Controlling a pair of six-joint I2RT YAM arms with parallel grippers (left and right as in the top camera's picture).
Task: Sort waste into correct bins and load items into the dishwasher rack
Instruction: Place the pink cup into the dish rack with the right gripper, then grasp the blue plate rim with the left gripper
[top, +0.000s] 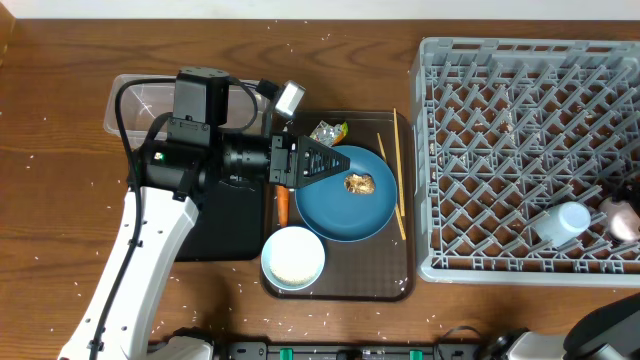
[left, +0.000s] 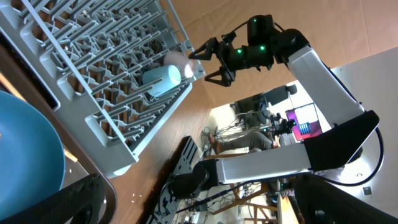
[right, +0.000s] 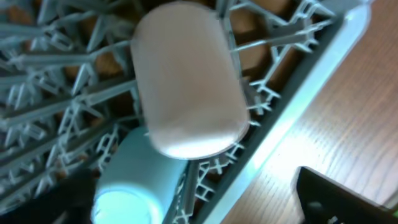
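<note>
My left gripper is to take the dark-blue plate by its rim (top: 300, 203) and tip the plate over the black tray before racking it, because the plate has a brown food lump (top: 359, 184) on it.
My left gripper (top: 325, 162) hangs open and empty over the left rim of the dark-blue plate (top: 340, 210), which carries a brown food lump (top: 360, 183). An orange carrot (top: 283, 206), a yellow-green wrapper (top: 328, 131), a white bowl (top: 293, 258) and chopsticks (top: 398, 175) lie on the brown tray (top: 385, 265). The light-blue cup (top: 560, 222) and pink cup (right: 186, 93) lie side by side in the grey rack (top: 520, 90). My right gripper (left: 210, 59) stands open just off the pink cup, holding nothing.
The clear tub (top: 135, 100) sits at the back left, and the black tray (top: 225, 225) lies under my left arm. Small white specks dot the wooden table. The rack's near rim (right: 298, 99) runs close to my right gripper's finger (right: 348, 199).
</note>
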